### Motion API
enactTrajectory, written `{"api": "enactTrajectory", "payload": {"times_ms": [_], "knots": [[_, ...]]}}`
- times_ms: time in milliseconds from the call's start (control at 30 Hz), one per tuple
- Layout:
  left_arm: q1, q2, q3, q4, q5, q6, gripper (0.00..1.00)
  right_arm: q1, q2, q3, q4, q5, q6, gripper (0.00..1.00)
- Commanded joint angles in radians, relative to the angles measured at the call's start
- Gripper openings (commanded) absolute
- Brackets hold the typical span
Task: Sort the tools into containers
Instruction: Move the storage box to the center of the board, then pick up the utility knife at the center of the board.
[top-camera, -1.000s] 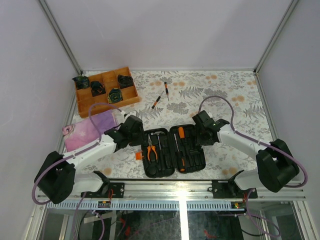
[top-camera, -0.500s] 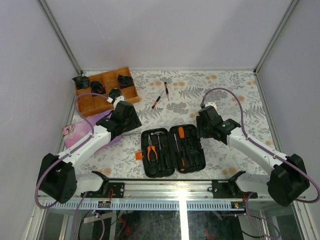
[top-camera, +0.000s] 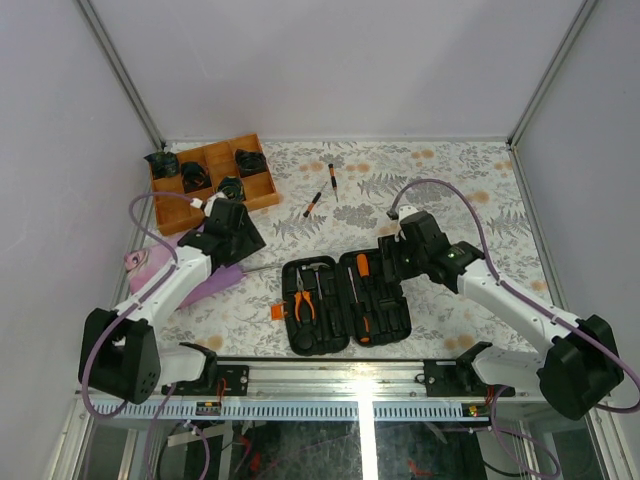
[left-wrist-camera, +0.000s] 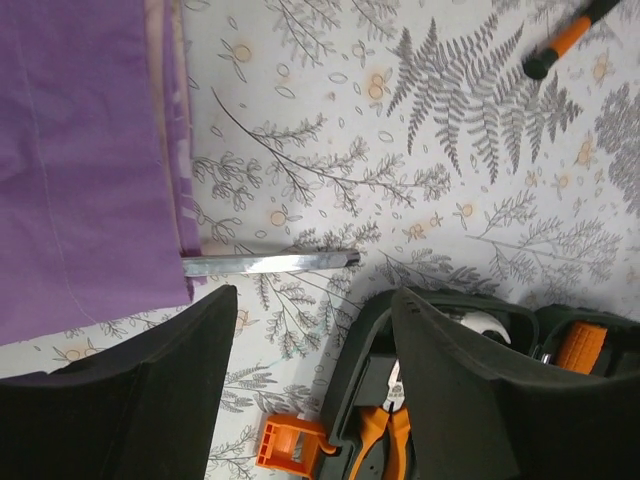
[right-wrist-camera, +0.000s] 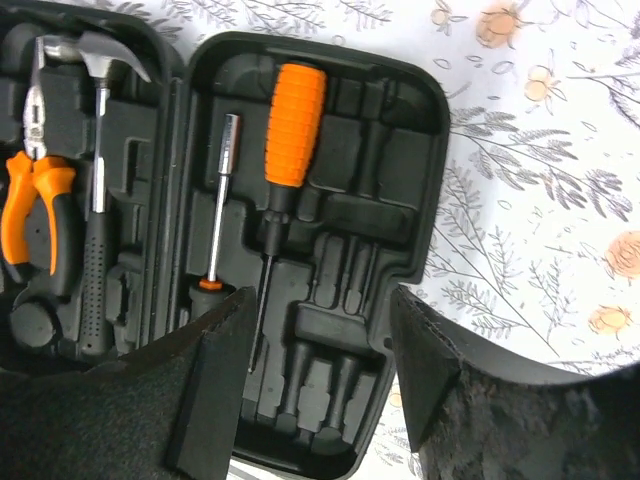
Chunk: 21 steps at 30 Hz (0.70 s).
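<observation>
I should keep moving my open right gripper toward the shaft (top-camera: 261, 268) until its fingers straddle it, as the steel shaft's loose end (top-camera: 274, 266) pokes out from the purple cloth.
The black tool case (top-camera: 392, 318) lies open at the table's near middle. Its left half holds orange-handled pliers (top-camera: 304, 300) and a hammer (top-camera: 316, 272). Its right half holds two orange-handled screwdrivers (top-camera: 363, 266). Two thin orange-and-black drivers (top-camera: 313, 204) lie loose further back. My left gripper (top-camera: 245, 243) is open and empty, left of the case. In its wrist view (left-wrist-camera: 315, 300) a bare steel shaft (left-wrist-camera: 270, 262) lies by the cloth. My right gripper (top-camera: 393, 258) is open and empty over the case's right half (right-wrist-camera: 400, 130), above the screwdriver (right-wrist-camera: 293, 120).
A folded purple cloth (top-camera: 160, 265) lies at the left, under my left arm. An orange-brown wooden divided tray (top-camera: 175, 207) with black items stands at the back left. The case's orange tab (left-wrist-camera: 290, 445) sticks out on its left side. White walls enclose the table.
My left gripper has drawn back and left from the case's left edge towards the cloth and tray. My right arm has stretched out and shifted its gripper slightly. The case has not moved.
</observation>
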Motion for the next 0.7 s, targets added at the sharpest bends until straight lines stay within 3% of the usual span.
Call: {"api": "enactTrajectory", "payload": {"times_ms": [0, 100, 233, 667], "knots": [[0.099, -0.050, -0.026, 0.013, 0.106, -0.010, 0.62, -0.002, 0.018, 0.054, 0.066, -0.109, -0.076, 0.64], [0.189, -0.071, -0.039, 0.036, 0.252, -0.011, 0.62, -0.001, 0.056, 0.093, 0.094, -0.137, -0.097, 0.65], [0.251, -0.091, -0.024, 0.023, 0.311, -0.001, 0.62, 0.014, 0.129, 0.172, 0.118, -0.163, -0.141, 0.66], [0.302, -0.260, 0.109, -0.137, 0.200, 0.084, 0.68, 0.181, 0.565, 0.556, 0.258, -0.251, -0.363, 0.68]]}}
